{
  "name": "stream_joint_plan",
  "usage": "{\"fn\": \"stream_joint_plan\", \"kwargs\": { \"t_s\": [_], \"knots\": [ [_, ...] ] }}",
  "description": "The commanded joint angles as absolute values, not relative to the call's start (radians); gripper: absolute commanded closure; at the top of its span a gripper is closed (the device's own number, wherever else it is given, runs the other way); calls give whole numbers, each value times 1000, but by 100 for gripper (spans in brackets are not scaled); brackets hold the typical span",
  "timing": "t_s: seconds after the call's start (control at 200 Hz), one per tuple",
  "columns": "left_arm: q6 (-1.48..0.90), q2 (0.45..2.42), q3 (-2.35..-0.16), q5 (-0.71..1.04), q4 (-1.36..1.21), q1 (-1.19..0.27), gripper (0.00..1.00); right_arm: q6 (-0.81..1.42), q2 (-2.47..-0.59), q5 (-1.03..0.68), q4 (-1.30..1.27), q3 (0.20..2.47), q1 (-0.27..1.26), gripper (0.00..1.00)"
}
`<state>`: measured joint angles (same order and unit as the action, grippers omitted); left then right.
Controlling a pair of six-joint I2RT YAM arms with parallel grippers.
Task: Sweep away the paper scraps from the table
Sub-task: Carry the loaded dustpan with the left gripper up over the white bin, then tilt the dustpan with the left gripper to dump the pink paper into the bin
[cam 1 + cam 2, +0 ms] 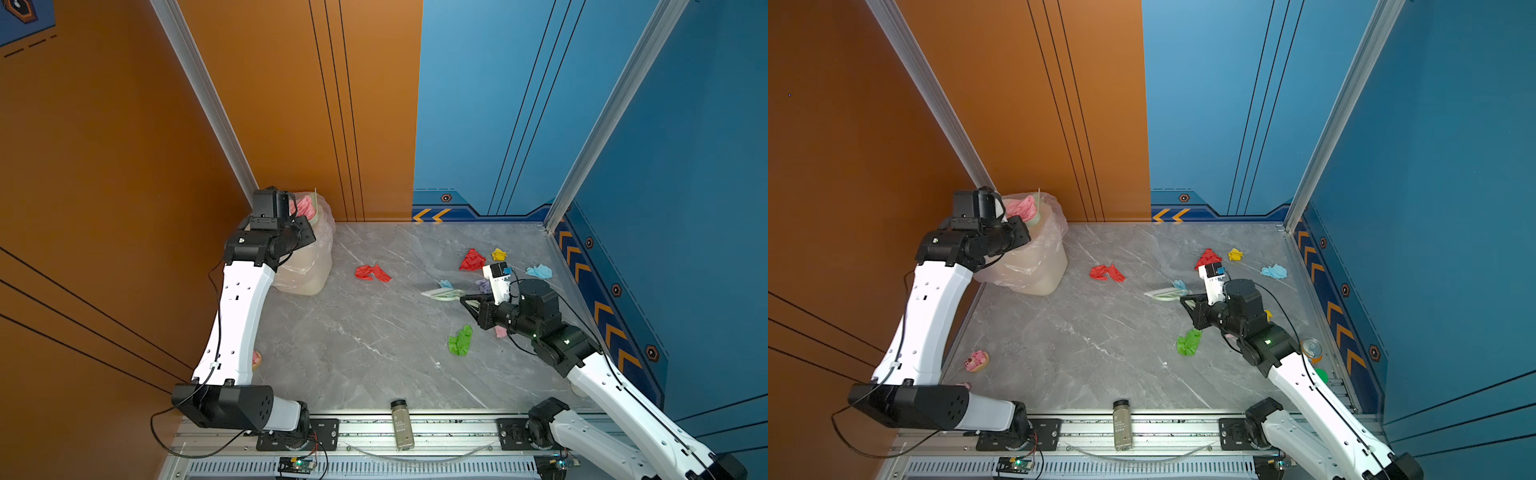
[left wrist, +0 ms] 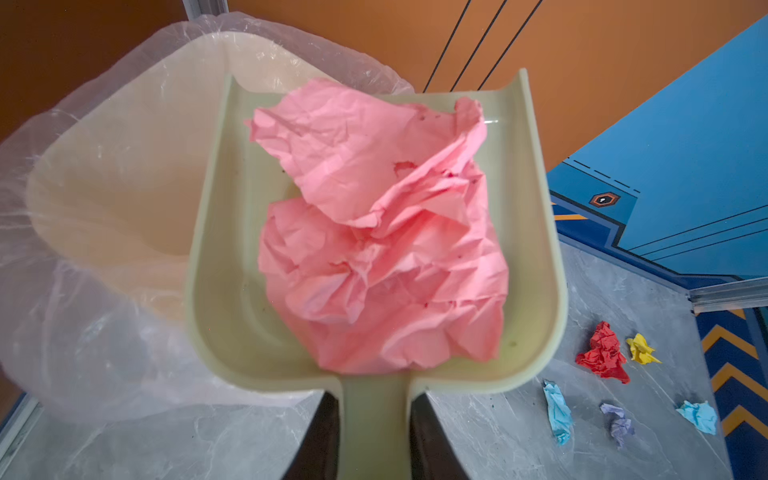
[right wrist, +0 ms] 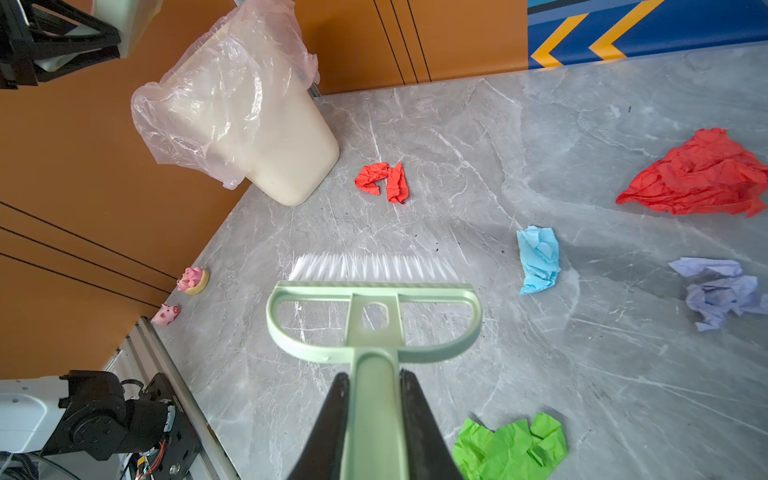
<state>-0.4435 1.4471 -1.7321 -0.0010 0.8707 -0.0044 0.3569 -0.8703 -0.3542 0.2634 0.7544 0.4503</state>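
Observation:
The dustpan with the pink paper wad (image 2: pixel 380 240) extends over the bin's rim. I should pull my left gripper back and roll the dustpan toward the bin's opening (image 2: pixel 136 180).
My left gripper (image 2: pixel 374 399) is shut on the handle of the pale green dustpan (image 2: pixel 224 291), held above the plastic-lined bin (image 1: pixel 307 270) at the table's (image 1: pixel 374 353) back left. A big pink paper wad (image 2: pixel 374 249) lies in the pan. My right gripper (image 3: pixel 374 378) is shut on the green brush (image 3: pixel 374 324), whose white bristles rest low over the table right of centre. Paper scraps lie around: red (image 1: pixel 372 273) near the bin, a larger red (image 1: pixel 472 260), yellow (image 1: pixel 498 254), light blue (image 1: pixel 539 271), a small blue (image 3: pixel 538 259), lilac (image 3: pixel 719 291), green (image 1: pixel 460 340).
Two pink pig figurines (image 3: pixel 191 280) (image 3: pixel 166 313) stand by the left wall. A pepper bottle (image 1: pixel 402 424) lies on the front rail. A drinks can (image 1: pixel 1311 348) sits at the right edge behind the right arm. Walls close the back and both sides.

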Motion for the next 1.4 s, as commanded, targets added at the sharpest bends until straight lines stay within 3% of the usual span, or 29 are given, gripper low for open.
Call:
{"fn": "stream_joint_plan", "kwargs": {
  "t_s": [0.0, 0.751, 0.976, 1.151, 1.392],
  "knots": [
    [-492, 1469, -1749, 175, 802, 40, 100, 359, -896, -332, 261, 768, 445, 100],
    [-818, 1397, -1501, 643, 435, 217, 100, 389, -968, -342, 177, 768, 450, 100],
    [-1094, 1358, -1366, 795, 94, 273, 100, 390, -971, -341, 171, 769, 451, 100],
    [-1166, 1348, -1351, 833, 31, 291, 100, 397, -976, -341, 161, 769, 454, 100],
    [-1456, 1350, -1257, 890, -303, 311, 100, 400, -988, -341, 153, 770, 459, 100]
  ]
}}
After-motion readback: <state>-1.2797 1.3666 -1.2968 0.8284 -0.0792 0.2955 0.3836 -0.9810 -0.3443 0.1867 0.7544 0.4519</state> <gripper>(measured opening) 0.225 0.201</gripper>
